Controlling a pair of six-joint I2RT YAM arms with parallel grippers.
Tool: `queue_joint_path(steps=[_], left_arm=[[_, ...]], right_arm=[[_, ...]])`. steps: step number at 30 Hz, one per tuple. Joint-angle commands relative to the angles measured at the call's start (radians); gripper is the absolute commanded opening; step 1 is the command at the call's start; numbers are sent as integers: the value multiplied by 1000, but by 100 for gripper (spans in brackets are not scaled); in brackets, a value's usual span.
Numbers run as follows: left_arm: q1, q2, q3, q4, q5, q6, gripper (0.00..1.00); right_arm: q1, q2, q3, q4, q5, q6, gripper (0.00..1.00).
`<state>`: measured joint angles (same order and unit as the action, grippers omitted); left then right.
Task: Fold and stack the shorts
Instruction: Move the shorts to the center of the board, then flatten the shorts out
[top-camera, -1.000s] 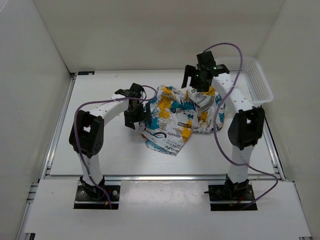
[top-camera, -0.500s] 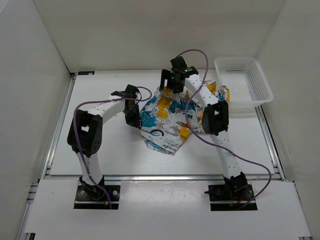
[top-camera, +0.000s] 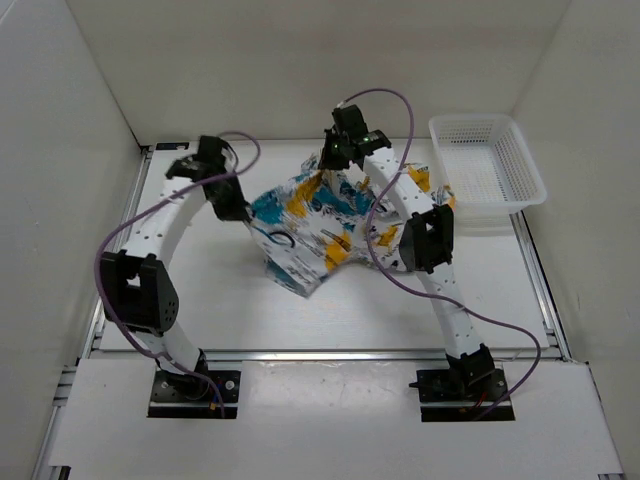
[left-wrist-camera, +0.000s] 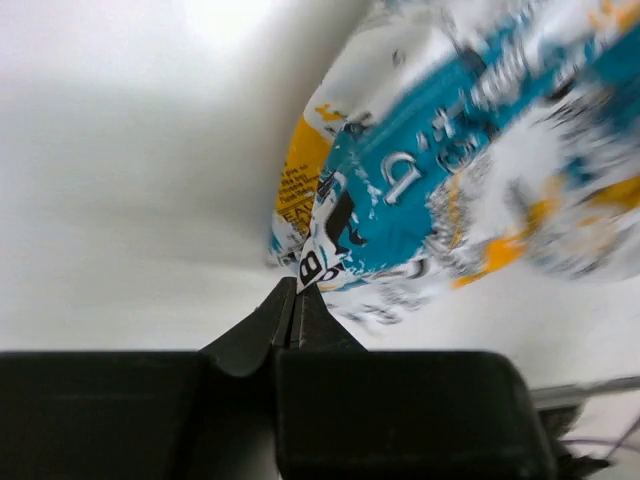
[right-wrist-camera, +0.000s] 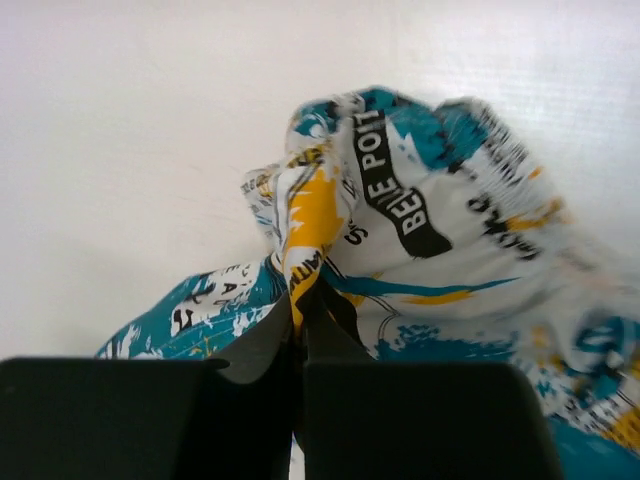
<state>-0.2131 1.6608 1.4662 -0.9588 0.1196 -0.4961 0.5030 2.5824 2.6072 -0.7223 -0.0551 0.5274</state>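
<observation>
My right gripper is pinching a yellow fold (right-wrist-camera: 313, 210) of the shorts, and the shorts are bunched up near the basket. I should put the shorts down and take hold of the ends (top-camera: 304, 289) of the shorts' near edge.
The shorts (top-camera: 305, 230), white with teal, orange-yellow and black print, hang stretched between both grippers above the middle of the table. My left gripper (top-camera: 240, 212) is shut on the shorts' left corner (left-wrist-camera: 310, 270). At the back, my right gripper (top-camera: 330, 165) is shut on a yellow fold of the shorts (right-wrist-camera: 305, 250). The lower part of the shorts droops toward the table in front. More printed fabric (top-camera: 425, 185) lies on the table behind the right arm.
A white mesh basket (top-camera: 487, 165) stands at the back right corner of the table. White walls enclose the table on three sides. The right arm's purple cable (top-camera: 385, 100) loops above the shorts.
Both grippers have shut on the shorts. The left arm has swung back and left, the right has moved left from the basket, and the shorts are lifted and spread between them.
</observation>
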Motion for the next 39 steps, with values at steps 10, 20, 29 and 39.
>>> queue_joint_path(steps=[10,20,29,39], left_arm=[[297,-53,792,-163,81,36,10],[271,-430,-19,-32,167,47,10],[258,-536,-121,-107,19,59,73],[258,-538,-404,-71,53,-87,60]], right_arm=[[-32,-611,-165,317,-106,-67,0],[-12,-1190,-1226,348,194,-15,56],[-58,-1449,-1495,182,337,19,79],[-58,-1112,-1395,239,-199,51,41]])
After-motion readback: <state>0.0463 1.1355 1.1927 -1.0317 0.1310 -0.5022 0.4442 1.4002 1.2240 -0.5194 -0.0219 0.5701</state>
